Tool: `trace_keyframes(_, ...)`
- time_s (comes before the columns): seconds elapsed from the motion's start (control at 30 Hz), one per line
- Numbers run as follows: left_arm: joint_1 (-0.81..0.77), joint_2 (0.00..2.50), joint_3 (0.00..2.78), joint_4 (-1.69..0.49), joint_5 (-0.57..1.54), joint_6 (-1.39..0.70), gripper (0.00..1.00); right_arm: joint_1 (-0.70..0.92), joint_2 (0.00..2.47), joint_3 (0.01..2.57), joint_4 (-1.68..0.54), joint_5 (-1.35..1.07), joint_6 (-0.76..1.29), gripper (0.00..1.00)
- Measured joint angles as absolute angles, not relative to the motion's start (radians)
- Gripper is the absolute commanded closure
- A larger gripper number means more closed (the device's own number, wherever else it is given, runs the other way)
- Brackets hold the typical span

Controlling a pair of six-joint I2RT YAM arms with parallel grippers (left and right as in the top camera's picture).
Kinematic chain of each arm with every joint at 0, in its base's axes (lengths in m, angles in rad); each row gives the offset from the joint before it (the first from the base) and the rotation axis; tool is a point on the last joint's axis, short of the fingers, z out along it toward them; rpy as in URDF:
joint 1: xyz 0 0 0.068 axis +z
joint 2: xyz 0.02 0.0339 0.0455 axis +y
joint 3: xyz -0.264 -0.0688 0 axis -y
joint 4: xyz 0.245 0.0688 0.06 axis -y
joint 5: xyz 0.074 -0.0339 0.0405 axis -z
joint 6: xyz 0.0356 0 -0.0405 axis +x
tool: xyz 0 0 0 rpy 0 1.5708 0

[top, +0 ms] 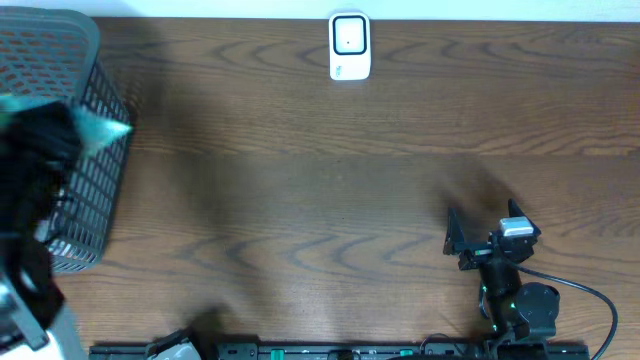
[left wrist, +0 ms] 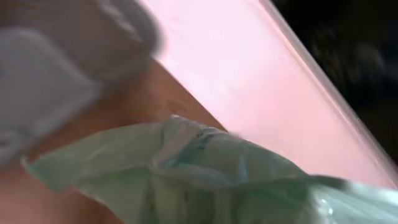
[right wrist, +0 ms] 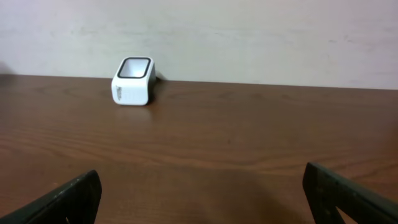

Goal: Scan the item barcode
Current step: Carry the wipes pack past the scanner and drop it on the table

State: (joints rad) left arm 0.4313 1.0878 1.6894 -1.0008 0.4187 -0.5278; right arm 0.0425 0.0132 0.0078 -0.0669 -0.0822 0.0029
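Note:
The mint-green packet [top: 104, 130] is above the basket, and the wood before my right gripper [top: 415, 166] is clear. My left gripper should keep moving across and let go of the packet there.
The item, a mint-green plastic packet [top: 103, 128], sticks out to the right of my left gripper [top: 72, 135] above the basket at the far left. The left wrist view is blurred, and the packet [left wrist: 205, 174] fills its lower half right at the jaws, so the gripper is shut on it. No barcode can be made out. The white scanner [top: 349, 46] stands at the table's far edge, its dark window facing up; it also shows in the right wrist view as the scanner [right wrist: 132, 81]. My right gripper [top: 484, 225] rests low at the near right, open and empty [right wrist: 205, 199].
A dark mesh basket [top: 100, 200] stands at the left edge under the left arm. Behind the packet in the left wrist view are a pink surface [left wrist: 249, 81] and a blurred white shape [left wrist: 43, 87]. A wall [right wrist: 249, 37] rises behind the scanner.

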Motion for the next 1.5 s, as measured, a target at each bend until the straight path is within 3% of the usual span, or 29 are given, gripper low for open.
trace_keyframes(0.3, -0.202, 1.208, 1.668, -0.987, 0.459, -0.272, 0.92, 0.043, 0.014, 0.008, -0.067, -0.082, 0.003, 0.01)
trace_keyframes(0.53, -0.464, 1.498, 1.662, -0.943, 0.277, -0.218, 0.92, 0.043, 0.014, 0.008, -0.067, -0.082, 0.003, 0.01)
trace_keyframes(0.67, -0.536, 1.683, 1.661, -0.87, 0.22, -0.208, 0.91, 0.043, 0.014, 0.008, -0.067, -0.082, 0.003, 0.01)
trace_keyframes(0.83, -0.617, 1.9, 1.66, -0.785, 0.192, -0.211, 0.76, 0.043, 0.014, 0.008, -0.067, -0.082, 0.003, 0.01)
trace_keyframes(0.97, -0.659, 1.996, 1.659, -0.74, 0.185, -0.231, 0.58, 0.043, 0.014, 0.008, -0.067, -0.082, 0.003, 0.01)
trace_keyframes(1.1, -0.673, 2.03, 1.659, -0.721, 0.183, -0.243, 0.27, 0.043, 0.014, 0.008, -0.067, -0.082, 0.003, 0.01)
trace_keyframes(1.13, -0.672, 2.029, 1.659, -0.72, 0.183, -0.238, 0.24, 0.043, 0.014, 0.008, -0.067, -0.082, 0.003, 0.01)
trace_keyframes(1.2, -0.668, 2.027, 1.659, -0.717, 0.181, -0.241, 0.2, 0.043, 0.014, 0.008, -0.067, -0.082, 0.003, 0.01)
trace_keyframes(1.5, -0.547, 1.855, 1.66, -0.754, 0.181, -0.234, 0.2, 0.043, 0.014, 0.008, -0.067, -0.082, 0.003, 0.01)
